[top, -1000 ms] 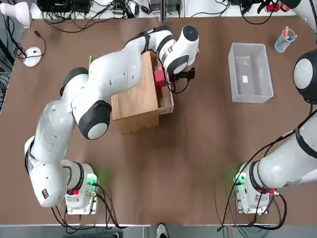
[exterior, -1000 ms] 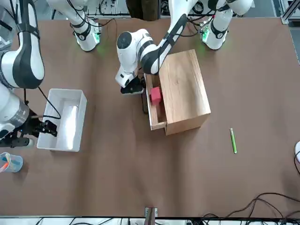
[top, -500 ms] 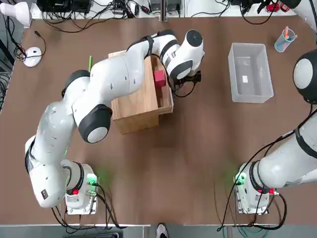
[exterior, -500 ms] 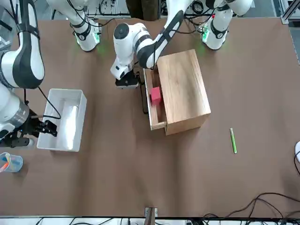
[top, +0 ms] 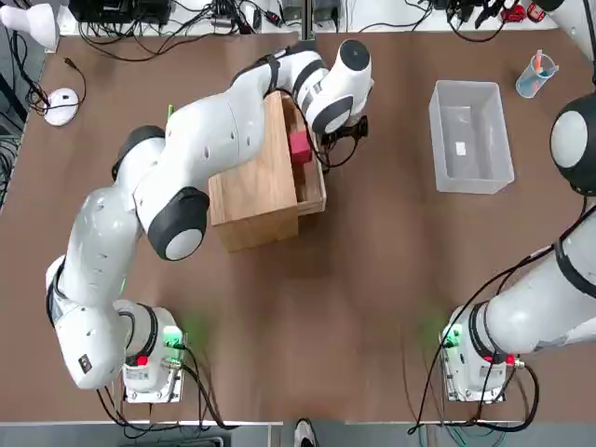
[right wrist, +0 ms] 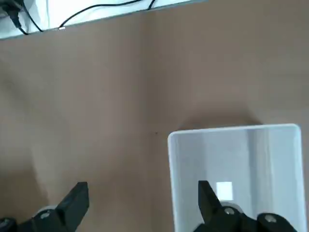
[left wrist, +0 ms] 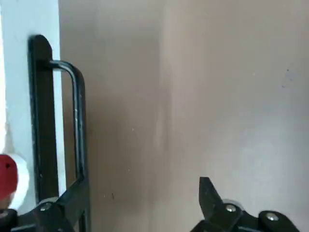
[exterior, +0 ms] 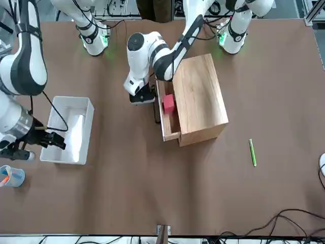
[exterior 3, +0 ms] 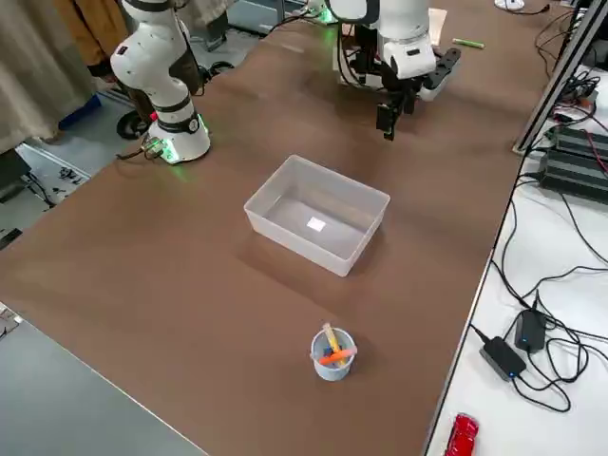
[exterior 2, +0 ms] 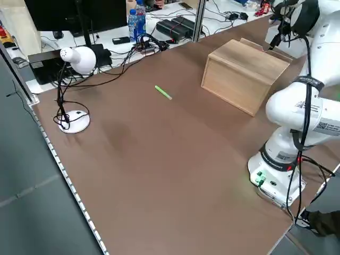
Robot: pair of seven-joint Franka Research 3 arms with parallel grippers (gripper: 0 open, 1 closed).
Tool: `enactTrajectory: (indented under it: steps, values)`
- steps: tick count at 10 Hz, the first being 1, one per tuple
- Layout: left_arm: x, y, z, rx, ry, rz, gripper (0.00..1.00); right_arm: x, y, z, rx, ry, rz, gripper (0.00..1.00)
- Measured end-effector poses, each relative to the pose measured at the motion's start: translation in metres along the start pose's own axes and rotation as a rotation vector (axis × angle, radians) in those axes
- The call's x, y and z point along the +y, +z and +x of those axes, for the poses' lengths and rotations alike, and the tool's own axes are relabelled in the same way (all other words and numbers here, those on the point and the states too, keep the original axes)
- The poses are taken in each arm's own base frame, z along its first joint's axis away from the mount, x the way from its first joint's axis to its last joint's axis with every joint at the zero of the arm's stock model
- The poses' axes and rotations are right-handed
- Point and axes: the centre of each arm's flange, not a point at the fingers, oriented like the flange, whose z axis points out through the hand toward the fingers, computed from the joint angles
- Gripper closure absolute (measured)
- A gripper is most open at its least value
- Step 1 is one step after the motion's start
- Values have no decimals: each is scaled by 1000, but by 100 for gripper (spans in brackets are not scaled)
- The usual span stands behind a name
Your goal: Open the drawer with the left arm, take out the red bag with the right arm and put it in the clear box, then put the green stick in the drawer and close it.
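Observation:
I see flat sides and straight edges (exterior: 168, 98) on the red block (exterior: 168, 104), so the block will keep its boxy shape when I lift it out of the drawer.
The light-wood cabinet (top: 251, 191) has its drawer (exterior: 168, 118) pulled open, and the red block (top: 299, 147) lies inside. My left gripper (exterior: 141, 96) hovers open just outside the drawer front. In the left wrist view the black wire handle (left wrist: 77, 121) runs beside one finger, with nothing between the fingers. The right gripper (exterior: 51, 139) stands open at the far end of the clear box (top: 470, 135), holding nothing, with that box (right wrist: 241, 164) below it. The green stick (exterior: 252, 152) lies on the table on the cabinet's other side.
A small bluish cup (top: 535, 76) with an orange stick stands beyond the clear box. A white desk lamp (exterior 2: 74, 58) and cables sit at the table's far left corner. Both arm bases (top: 149, 358) stand at the near edge.
The left gripper swung slightly away from the drawer front, then came back beside the handle. The right gripper shifted a little toward the clear box. The drawer stays open.

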Motion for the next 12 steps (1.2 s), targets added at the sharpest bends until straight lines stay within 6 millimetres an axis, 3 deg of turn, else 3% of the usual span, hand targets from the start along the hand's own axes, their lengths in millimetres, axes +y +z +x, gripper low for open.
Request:
enactTrajectory:
  steps: [4,7,9,10,12]
  values:
    - [-2,6,-6,-14,6,31,0,-81,3,-27,-30,272,6,0]
    - [-4,4,-6,-24,5,57,0,-115,0,-41,-32,401,11,0]
    - [-8,-24,2,-20,-7,62,0,-128,-3,-47,-32,463,14,0]
    - [-18,-50,18,-12,-32,61,0,-129,-3,-48,-33,474,13,0]
    - [-65,-97,74,-15,-96,86,0,-130,-3,-49,-34,510,13,0]
